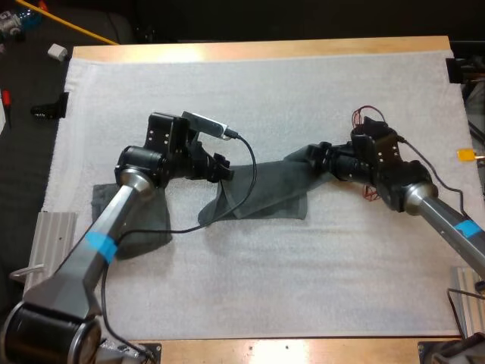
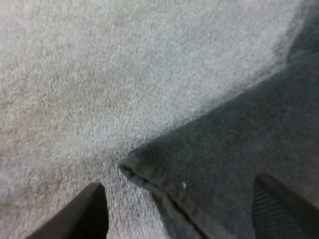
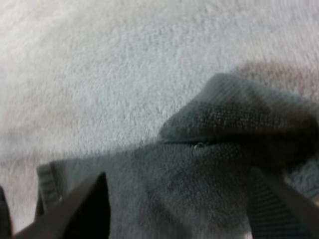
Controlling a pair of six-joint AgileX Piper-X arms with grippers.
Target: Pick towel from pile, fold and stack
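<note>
A lower layer sticks out a little under the towel's slanting flap. The dark grey-green towel will unfold into a flat square when I pull its edge.
A dark grey-green towel lies stretched across the middle of the white mat between my two grippers. My left gripper is low at the towel's left end. Its fingers stand apart, and a hemmed towel corner lies on the mat just ahead of them. My right gripper is at the towel's right end. Its fingers are spread too, with a bunched fold of towel between and beyond them. A second dark towel lies at the mat's left, partly hidden under my left arm.
Metal brackets sit at the table's front left and front right. A black clamp holds the mat's left edge. Bare mat stretches along the front and across the back.
</note>
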